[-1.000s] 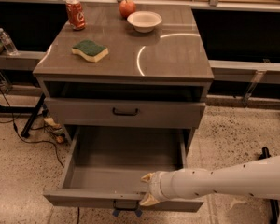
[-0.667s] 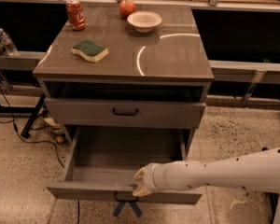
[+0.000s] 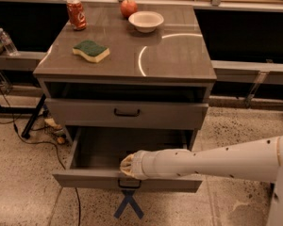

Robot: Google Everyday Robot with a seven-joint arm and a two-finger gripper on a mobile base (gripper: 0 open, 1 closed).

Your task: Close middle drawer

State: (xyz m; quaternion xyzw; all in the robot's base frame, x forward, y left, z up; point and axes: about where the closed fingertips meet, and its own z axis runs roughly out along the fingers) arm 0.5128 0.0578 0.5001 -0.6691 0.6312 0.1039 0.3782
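Observation:
The open drawer box [image 3: 102, 156] is below my gripper, which is behind the middle drawer's front, so next I move back and push the front's outer side [image 3: 158, 184] next to the handle.
The middle drawer [image 3: 108, 149] of the grey cabinet [image 3: 174, 55] stands pulled out, its plain grey box empty. Its flat front [image 3: 85, 179] carries a small black bar handle [image 3: 129, 186]. The top drawer [image 3: 85, 113] above it is shut. My white arm [image 3: 212, 161] reaches in from the right. My gripper [image 3: 127, 165] sits at the top edge of the middle drawer's front, just above the handle. The lowest drawer is hidden under the open one.
On the cabinet top are a red can [image 3: 76, 13], an apple [image 3: 128, 7], a white bowl [image 3: 146, 20] and a green-and-yellow sponge [image 3: 90, 50]. A water bottle [image 3: 7, 41] stands on a ledge at left. Cables [image 3: 33, 140] and a blue cross mark [image 3: 129, 205] lie on the floor.
My gripper has moved left along the drawer front to above the handle. The middle drawer has slid partway back into the cabinet.

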